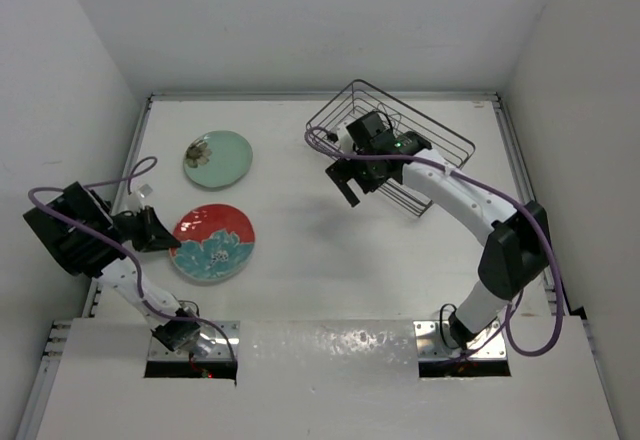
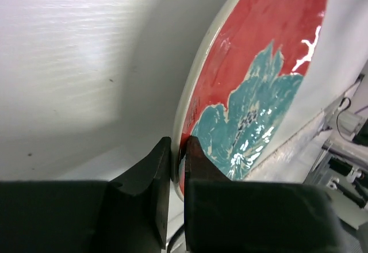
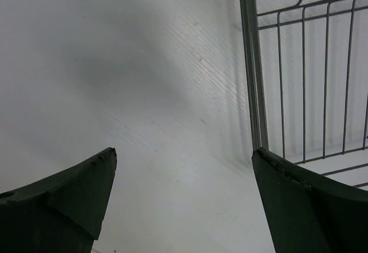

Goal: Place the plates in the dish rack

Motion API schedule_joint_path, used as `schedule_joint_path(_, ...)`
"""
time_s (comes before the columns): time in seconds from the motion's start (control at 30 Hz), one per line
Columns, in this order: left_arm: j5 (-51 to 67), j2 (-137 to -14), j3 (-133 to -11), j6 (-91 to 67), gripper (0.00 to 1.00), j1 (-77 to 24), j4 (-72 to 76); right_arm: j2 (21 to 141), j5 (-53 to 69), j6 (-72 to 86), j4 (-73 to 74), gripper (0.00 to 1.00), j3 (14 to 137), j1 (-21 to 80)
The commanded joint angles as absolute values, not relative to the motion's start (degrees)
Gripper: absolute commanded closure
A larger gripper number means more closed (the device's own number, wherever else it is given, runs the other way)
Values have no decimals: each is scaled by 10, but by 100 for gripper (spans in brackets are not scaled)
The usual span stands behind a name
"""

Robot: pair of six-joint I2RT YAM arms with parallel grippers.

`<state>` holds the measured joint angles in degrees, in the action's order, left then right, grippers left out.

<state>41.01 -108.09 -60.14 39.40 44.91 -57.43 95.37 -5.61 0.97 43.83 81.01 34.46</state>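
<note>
The robot's left gripper is pinching the red-rimmed plate's edge (image 1: pixel 178 249) far from the dish rack, so it should move the plate toward the right gripper (image 1: pixel 353 181) and pass it over.
The red-rimmed plate (image 1: pixel 212 243) with a teal flower lies at the left of the table. My left gripper (image 1: pixel 170 237) is shut on its left rim. In the left wrist view the two fingers (image 2: pixel 160 167) pinch the pale edge of this plate (image 2: pixel 253 80). The mint green plate (image 1: pixel 217 158) lies flat further back, untouched. The dark wire dish rack (image 1: pixel 452 141) stands at the back right with no plate in it. My right gripper (image 1: pixel 348 182) hangs open at the rack's left end, holding nothing; its wrist view shows the rack's wires (image 3: pixel 305 63) beside the right finger.
White walls close in the table on the left, back and right. The right arm reaches over the rack's front side. A purple cable loops from the left arm near the table's left edge (image 1: pixel 130 175).
</note>
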Motion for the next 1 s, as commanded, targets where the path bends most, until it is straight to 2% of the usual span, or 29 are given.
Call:
schedule_joint_path(0.0, 409, -1068, -650, 473, 100, 433, -610, 938, -52, -24, 420, 1, 817, 373)
schedule_joint_path(0.13, 417, -1035, -695, 497, 100, 368, -635, 946, -3, -48, 394, 1, 809, 408)
schedule_joint_path(0.23, 426, -999, -720, 504, 100, 295, -639, 946, 80, -47, 332, 1, 796, 413)
schedule_joint_path(0.37, 426, -971, -758, 495, 100, 196, -635, 935, 137, -47, 182, 1, 759, 413)
schedule_joint_path(0.53, 432, -945, -795, 504, 100, 104, -632, 1004, 218, -43, 151, 1, 802, 412)
schedule_joint_path(0.63, 431, -933, -800, 506, 100, 61, -621, 1059, 300, -26, 101, 11, 823, 412)
schedule_joint_path(0.67, 434, -930, -799, 507, 100, 55, -619, 1072, 314, -16, 50, 26, 823, 410)
schedule_joint_path(0.73, 452, -918, -788, 510, 100, 50, -609, 1121, 342, 30, 9, 35, 836, 404)
schedule_joint_path(0.8, 468, -905, -774, 509, 100, 49, -600, 1173, 352, 47, 9, 36, 882, 401)
schedule_joint_path(0.83, 474, -901, -769, 511, 100, 47, -599, 1188, 349, 49, 13, 29, 906, 401)
schedule_joint_path(0.87, 482, -895, -767, 512, 100, 46, -597, 1200, 352, 55, 12, 28, 914, 401)
schedule_joint_path(0.97, 492, -889, -767, 505, 100, 43, -591, 1237, 390, 84, -15, 30, 920, 402)
